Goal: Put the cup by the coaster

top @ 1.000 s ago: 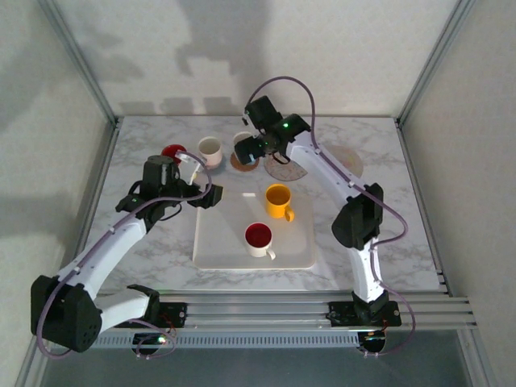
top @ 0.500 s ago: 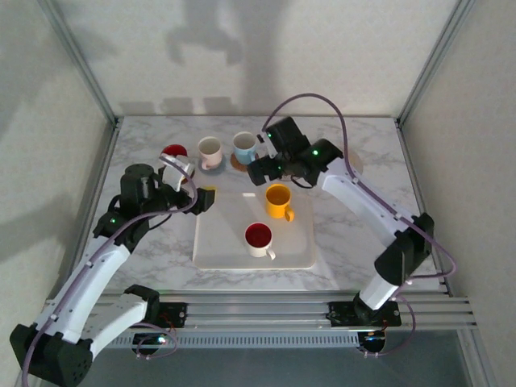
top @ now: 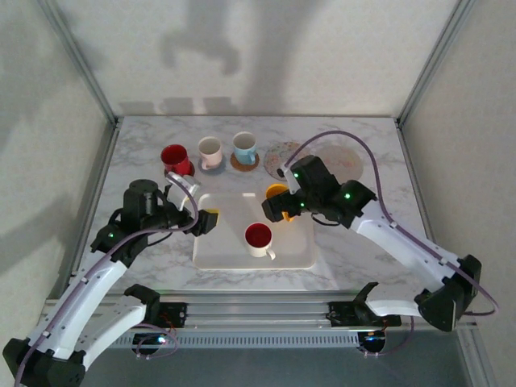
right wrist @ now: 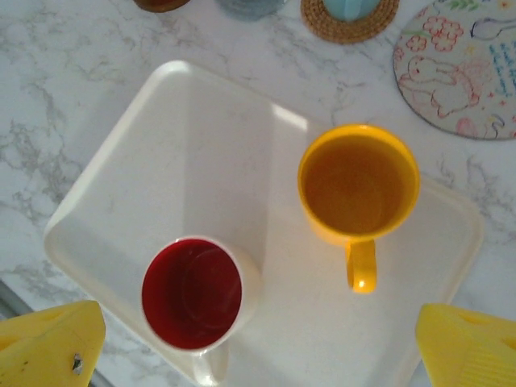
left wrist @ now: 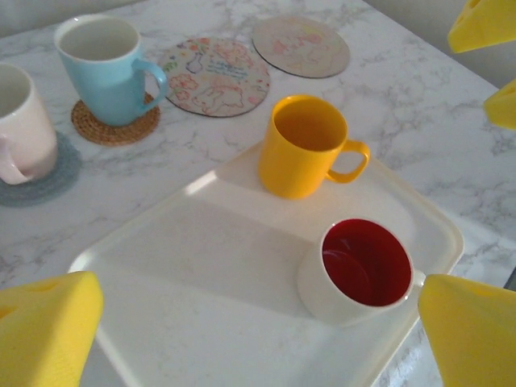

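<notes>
My right gripper has its open fingers facing across that narrow handle, so it should keep moving to the white cup with a red inside and close on the cup's handle.
A white tray in the middle of the table holds two cups. The yellow cup stands at its far side, handle toward the near edge. The white cup with a red inside stands nearer. My right gripper hovers open above the tray, just in front of the yellow cup, holding nothing. At the tray's left edge my left gripper is open and empty. An illustrated coaster lies bare behind the tray.
Along the back stand a red cup, a white cup on a grey coaster, and a blue cup on a woven coaster. A pale round coaster lies at the back right.
The right gripper has drawn back from the blue cup at the rear to above the tray by the yellow cup. The left gripper has pulled slightly nearer, along the tray's left edge.
</notes>
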You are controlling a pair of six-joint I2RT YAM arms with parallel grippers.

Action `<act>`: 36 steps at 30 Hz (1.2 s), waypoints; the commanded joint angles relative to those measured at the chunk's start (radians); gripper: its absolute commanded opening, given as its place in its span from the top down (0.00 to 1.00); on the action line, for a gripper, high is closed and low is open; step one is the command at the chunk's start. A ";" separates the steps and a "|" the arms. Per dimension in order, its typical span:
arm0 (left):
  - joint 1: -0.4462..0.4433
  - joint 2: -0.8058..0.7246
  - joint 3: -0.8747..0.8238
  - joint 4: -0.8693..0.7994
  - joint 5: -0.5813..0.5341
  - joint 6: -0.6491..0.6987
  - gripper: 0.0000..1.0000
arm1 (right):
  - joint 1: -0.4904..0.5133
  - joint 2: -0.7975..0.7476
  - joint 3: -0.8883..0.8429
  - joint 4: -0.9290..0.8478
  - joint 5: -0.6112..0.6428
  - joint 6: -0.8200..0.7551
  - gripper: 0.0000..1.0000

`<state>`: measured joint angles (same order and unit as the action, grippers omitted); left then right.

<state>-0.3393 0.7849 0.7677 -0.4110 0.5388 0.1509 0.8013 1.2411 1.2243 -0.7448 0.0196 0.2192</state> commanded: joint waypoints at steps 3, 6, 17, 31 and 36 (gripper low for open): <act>-0.029 -0.027 -0.031 -0.029 0.024 0.029 0.00 | 0.025 -0.087 -0.071 -0.055 -0.036 0.043 0.01; -0.039 -0.029 -0.034 -0.024 0.027 0.040 0.00 | 0.035 -0.107 -0.110 -0.094 -0.047 0.054 0.01; -0.056 -0.003 -0.055 -0.038 0.021 0.130 0.00 | 0.125 -0.107 -0.250 -0.084 -0.042 0.157 0.06; -0.072 0.024 -0.120 -0.018 -0.001 0.235 0.00 | 0.241 0.082 -0.324 0.102 -0.038 0.258 0.14; -0.075 0.027 -0.138 -0.017 0.003 0.261 0.00 | 0.252 0.158 -0.329 0.161 -0.026 0.277 0.18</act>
<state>-0.4049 0.8188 0.6468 -0.4305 0.5392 0.3714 1.0401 1.3712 0.9081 -0.6357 -0.0265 0.4660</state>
